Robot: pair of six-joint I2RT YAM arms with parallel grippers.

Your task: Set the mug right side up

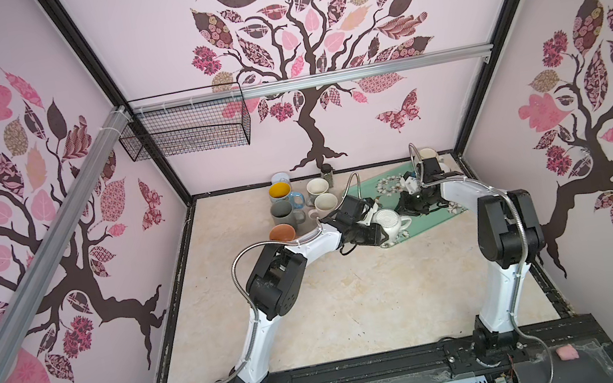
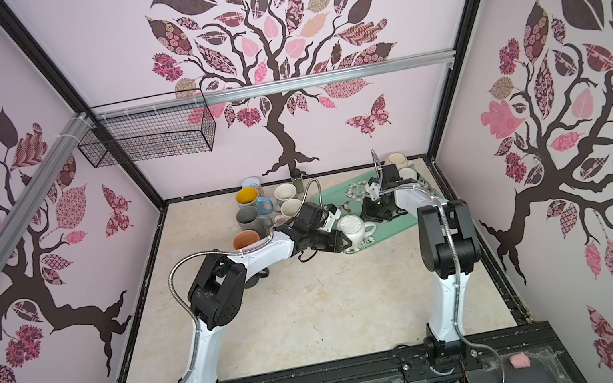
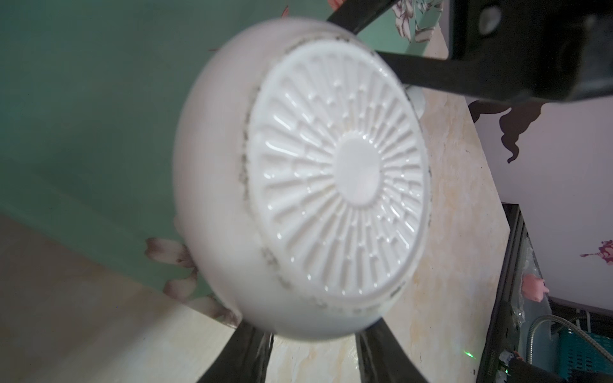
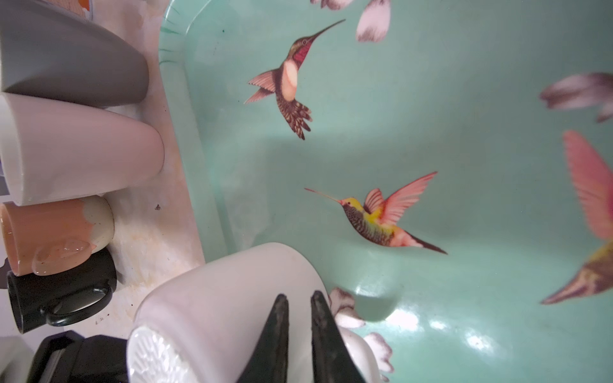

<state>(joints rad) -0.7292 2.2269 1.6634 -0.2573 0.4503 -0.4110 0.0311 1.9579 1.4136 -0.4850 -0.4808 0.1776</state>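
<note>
The white mug's handle is outside the closed fingers of the robot's right gripper, so that gripper should open and grab the handle before it lifts the mug to turn it.
A white mug stands base-up at the near edge of the green hummingbird tray. My left gripper is shut on its body. In the left wrist view the ribbed base faces the camera, with a black finger on each side of the mug. My right gripper is shut, its tips lying against the mug's wall next to the handle, which is outside the fingers. The mug's rim is hidden.
Several upright mugs cluster at the back left: yellow-lined, grey, cream, orange. A small jar stands by the back wall. Two pale mugs sit behind the right arm. A wire basket hangs on the rail.
</note>
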